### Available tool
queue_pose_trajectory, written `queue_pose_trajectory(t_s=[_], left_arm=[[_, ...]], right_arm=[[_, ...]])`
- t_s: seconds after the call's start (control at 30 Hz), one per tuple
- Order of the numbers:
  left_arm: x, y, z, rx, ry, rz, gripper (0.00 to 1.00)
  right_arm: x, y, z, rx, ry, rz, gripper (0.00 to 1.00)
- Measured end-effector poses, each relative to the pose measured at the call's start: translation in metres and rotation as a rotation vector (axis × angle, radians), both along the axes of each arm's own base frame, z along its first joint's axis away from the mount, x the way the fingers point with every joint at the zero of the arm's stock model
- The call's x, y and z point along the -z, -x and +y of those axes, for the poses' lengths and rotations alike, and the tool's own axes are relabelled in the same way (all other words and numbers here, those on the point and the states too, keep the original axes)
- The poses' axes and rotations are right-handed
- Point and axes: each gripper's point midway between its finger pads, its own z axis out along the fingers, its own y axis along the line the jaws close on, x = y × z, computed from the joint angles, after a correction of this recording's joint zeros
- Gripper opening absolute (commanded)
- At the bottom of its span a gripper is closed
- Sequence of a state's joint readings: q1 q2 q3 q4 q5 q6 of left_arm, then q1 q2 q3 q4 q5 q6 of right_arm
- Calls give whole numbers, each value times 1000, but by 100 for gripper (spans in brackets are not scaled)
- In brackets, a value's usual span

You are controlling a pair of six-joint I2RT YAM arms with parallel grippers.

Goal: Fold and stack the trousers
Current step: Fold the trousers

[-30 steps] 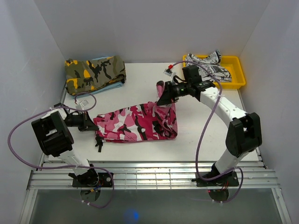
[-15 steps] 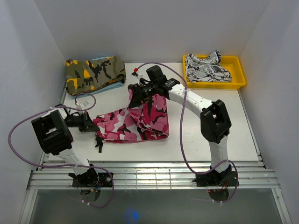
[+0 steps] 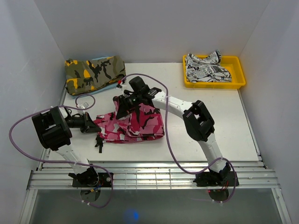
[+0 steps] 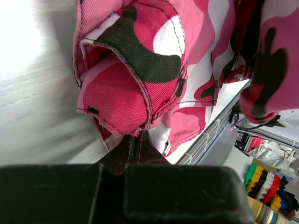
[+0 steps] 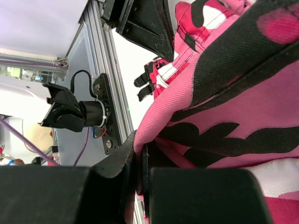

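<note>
Next, I open my left gripper and back it off before it takes the fold's edge, because it is pinching the trousers' end where the lifted fold must land.
The pink, white and black camouflage trousers lie left of the table's middle, partly doubled over. My left gripper is shut on their left end, low over the table; in the left wrist view its fingertips pinch a hem of the trousers. My right gripper is shut on a fold of the trousers and holds it lifted over their left half. In the right wrist view pink cloth is clamped between its tips.
An olive-and-orange camouflage garment lies folded at the back left. A yellow tray at the back right holds a white garment with black print. A metal rail runs along the near edge.
My right gripper has carried the trousers' right end leftward across the table, folding it over the rest. The left gripper has stayed put on the left end.
</note>
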State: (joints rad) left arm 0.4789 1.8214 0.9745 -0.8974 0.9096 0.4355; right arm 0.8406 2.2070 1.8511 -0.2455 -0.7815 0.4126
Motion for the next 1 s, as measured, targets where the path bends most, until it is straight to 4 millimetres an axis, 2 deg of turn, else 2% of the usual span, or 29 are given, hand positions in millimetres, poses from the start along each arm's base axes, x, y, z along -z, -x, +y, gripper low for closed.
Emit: queue_pose_trajectory(t_s=[0.23,0.47,0.93,1.0], left_arm=[[0,-2,-2,-19,26,16,0],[0,-4,-2,-37,30,27,0],[1,-9,0,-58,29,28,1],[1,-10,0,-61,28,25,5]], right_arm=[[21,17,18,-38,6,7,8],[39,19,37,-51,-1,17,8],[54,27,64,-40,-14,47,8],[55,25,67,-33,-18,52,8]])
